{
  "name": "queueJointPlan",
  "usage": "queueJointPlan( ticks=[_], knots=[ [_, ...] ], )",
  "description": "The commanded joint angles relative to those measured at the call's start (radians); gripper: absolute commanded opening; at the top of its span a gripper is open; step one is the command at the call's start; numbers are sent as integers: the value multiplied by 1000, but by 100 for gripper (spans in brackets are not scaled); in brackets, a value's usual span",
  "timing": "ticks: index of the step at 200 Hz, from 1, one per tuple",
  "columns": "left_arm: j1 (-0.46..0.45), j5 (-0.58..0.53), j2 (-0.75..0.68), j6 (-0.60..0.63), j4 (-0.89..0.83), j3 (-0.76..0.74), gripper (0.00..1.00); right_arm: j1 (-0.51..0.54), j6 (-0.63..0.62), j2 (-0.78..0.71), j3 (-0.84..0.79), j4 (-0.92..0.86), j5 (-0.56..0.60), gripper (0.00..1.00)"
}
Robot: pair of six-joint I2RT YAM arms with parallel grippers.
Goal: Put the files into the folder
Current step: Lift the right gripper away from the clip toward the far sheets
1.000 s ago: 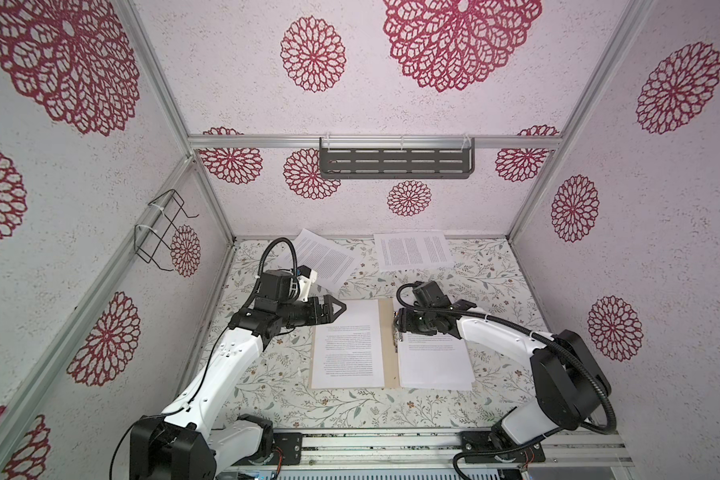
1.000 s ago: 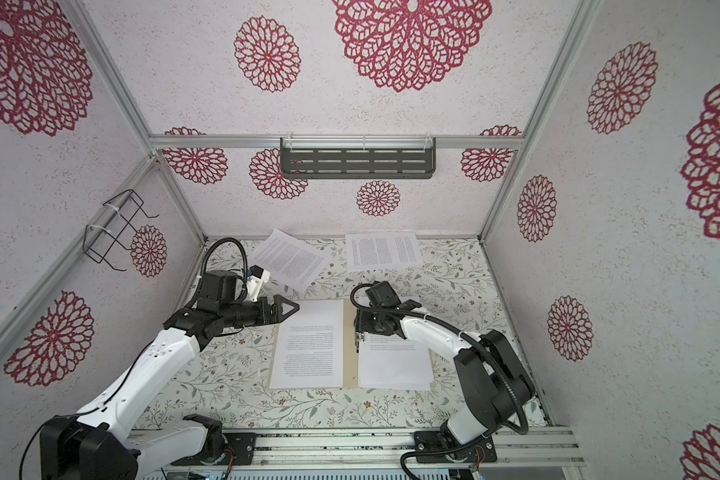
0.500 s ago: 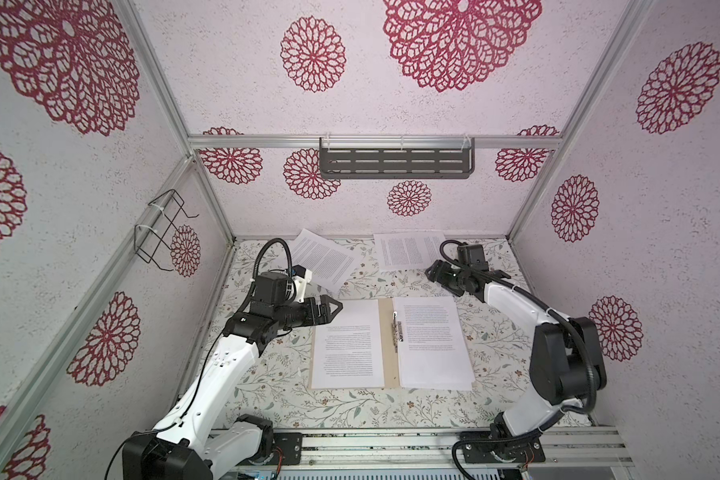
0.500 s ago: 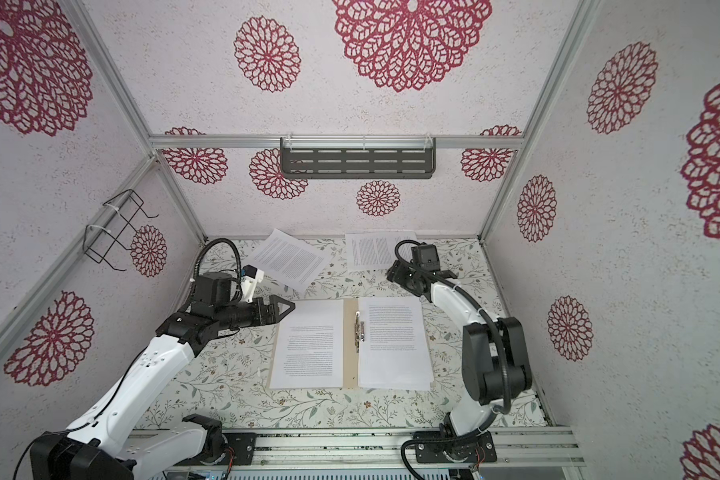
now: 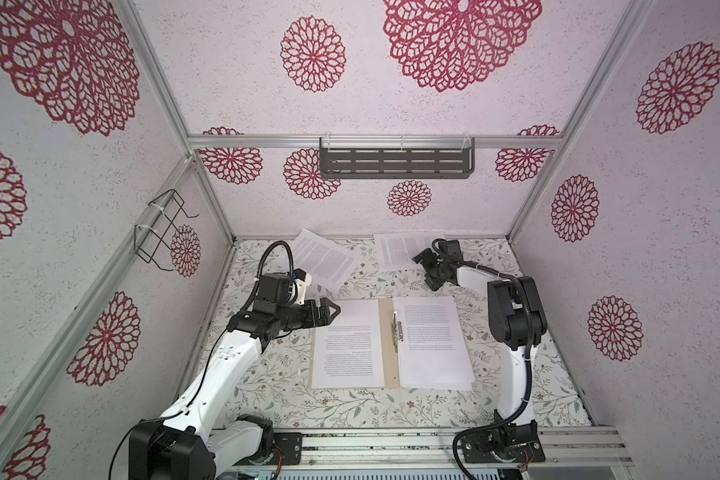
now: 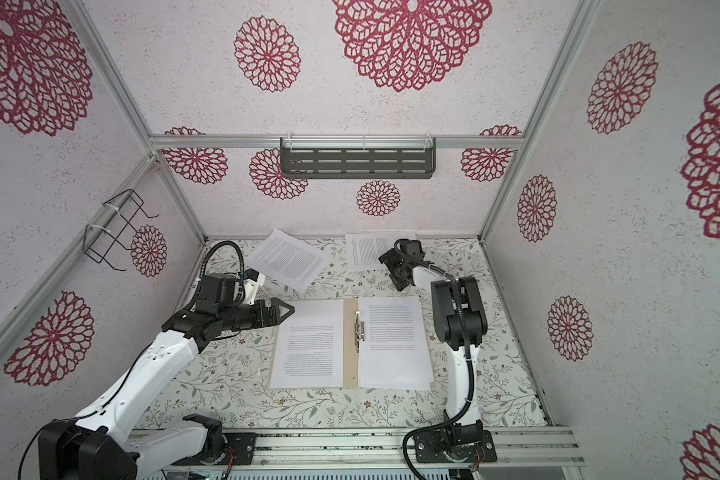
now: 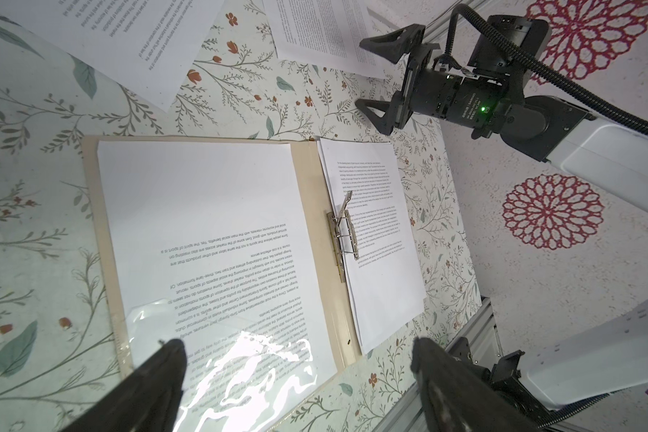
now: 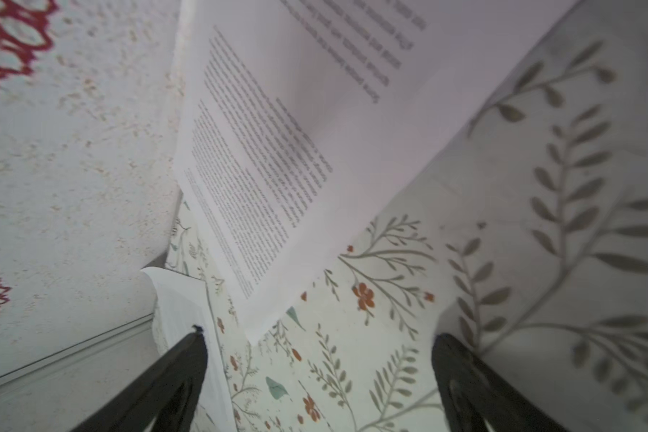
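Note:
My right gripper is low and open around the near edge of the straight back sheet. I go on moving it in before it closes on that edge.
The tan folder lies open on the table, its metal clip at the spine. One printed sheet lies on its left half and another on its right half. Two more sheets lie loose at the back: a tilted sheet and a straight one. My left gripper is open and empty, over the folder's far left corner. My right gripper is open and empty at the straight back sheet's front edge, over its right part, low over the table.
A grey slotted shelf hangs on the back wall and a wire rack on the left wall. Walls close in the floral table cover on three sides. An aluminium rail with both arm bases runs along the front.
My right gripper has left the folder's spine, swung to the back of the table at the straight sheet's front edge, and opened wider. The left arm has barely moved.

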Motion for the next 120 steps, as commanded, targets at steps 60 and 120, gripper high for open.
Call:
queueJointPlan(
  ticks=[60,120],
  knots=[
    [50,55,23,15,23,24,97,19,279,105,78,52,91,93],
    [66,66,16,7,34,18,97,37,362,186,126,193,135,89]
  ],
)
